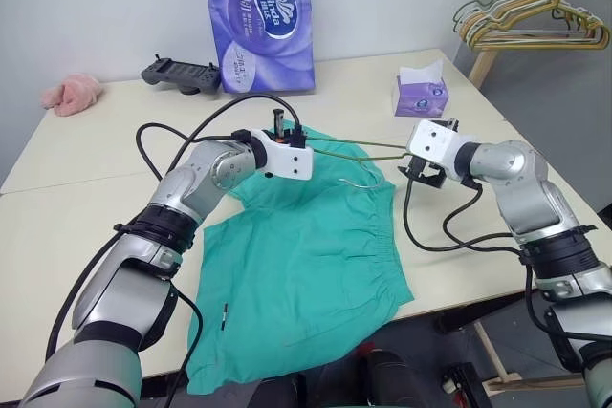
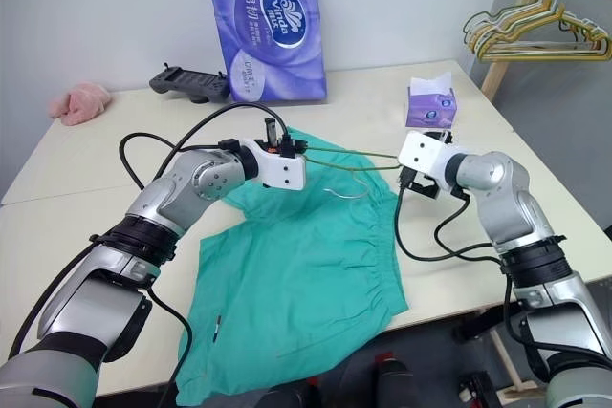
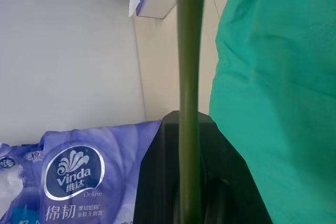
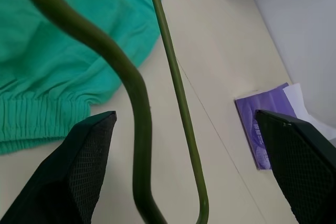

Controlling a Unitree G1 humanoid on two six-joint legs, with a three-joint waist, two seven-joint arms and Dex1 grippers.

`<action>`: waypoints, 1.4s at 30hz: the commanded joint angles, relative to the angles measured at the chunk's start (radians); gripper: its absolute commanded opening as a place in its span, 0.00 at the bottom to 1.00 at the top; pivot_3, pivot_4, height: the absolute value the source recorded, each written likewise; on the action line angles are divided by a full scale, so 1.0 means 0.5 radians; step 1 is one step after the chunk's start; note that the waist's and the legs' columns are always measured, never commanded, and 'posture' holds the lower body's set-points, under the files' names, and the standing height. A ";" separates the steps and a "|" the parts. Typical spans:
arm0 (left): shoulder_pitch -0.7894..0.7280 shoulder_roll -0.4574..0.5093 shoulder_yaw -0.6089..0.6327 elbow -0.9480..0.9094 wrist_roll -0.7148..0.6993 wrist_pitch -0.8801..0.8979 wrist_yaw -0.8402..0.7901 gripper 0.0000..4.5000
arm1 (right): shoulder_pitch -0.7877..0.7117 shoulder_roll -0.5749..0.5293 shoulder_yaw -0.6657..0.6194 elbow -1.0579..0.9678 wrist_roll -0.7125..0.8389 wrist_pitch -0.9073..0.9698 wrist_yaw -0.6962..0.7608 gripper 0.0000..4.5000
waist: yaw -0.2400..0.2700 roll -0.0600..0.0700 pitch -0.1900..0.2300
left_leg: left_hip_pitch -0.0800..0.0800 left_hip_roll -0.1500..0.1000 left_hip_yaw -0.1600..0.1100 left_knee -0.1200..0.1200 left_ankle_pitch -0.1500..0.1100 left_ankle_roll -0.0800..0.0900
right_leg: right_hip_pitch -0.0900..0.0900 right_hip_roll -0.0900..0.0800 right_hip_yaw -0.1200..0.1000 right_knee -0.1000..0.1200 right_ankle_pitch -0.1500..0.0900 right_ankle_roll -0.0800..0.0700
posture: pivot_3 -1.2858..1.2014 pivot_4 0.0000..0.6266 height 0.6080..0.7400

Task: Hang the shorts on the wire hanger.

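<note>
The ribbed waistband has two layers parting at its edge, so I expect the hanger to slide in between them when I push it in.
The teal-green shorts lie spread on the table, with their lower part hanging over the front edge. Above their upper part hangs the thin olive wire hanger, roughly level, its small hook drooping toward the waistband. My left gripper is shut on the hanger's left end; in the left wrist view the wire runs out from its black fingers. My right gripper is open at the hanger's right end. The bent wire corner sits between its spread fingers, apart from both.
A purple tissue pack and a black controller stand at the back. A small tissue box is at the back right and a pink cloth lump at the far left. Yellow and green hangers hang on a rack to the right.
</note>
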 commanded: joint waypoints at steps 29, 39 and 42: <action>-0.029 -0.051 0.109 -0.064 -0.129 0.043 -0.141 0.00 | -0.122 -0.054 0.037 0.049 -0.199 -0.427 -0.123 0.02 | -0.002 0.000 0.000 | 0.000 0.000 0.000 0.000 0.000 0.000 | 0.000 0.000 0.000 0.000 0.000 0.000 | 0.47 0.19 1.00; 0.020 -0.081 0.175 -0.158 -0.341 0.040 -0.320 0.56 | -0.137 -0.044 0.012 0.068 -0.195 -0.435 -0.144 0.00 | -0.005 0.000 0.000 | 0.000 0.000 0.000 0.000 0.000 0.000 | 0.000 0.000 0.000 0.000 0.000 0.000 | 0.47 0.19 1.00; 0.022 -0.056 0.193 -0.142 -0.386 0.012 -0.352 0.75 | -0.128 -0.055 0.006 0.076 -0.190 -0.437 -0.142 0.00 | -0.008 0.000 0.000 | 0.000 0.000 0.000 0.000 0.000 0.000 | 0.000 0.000 0.000 0.000 0.000 0.000 | 0.47 0.20 1.00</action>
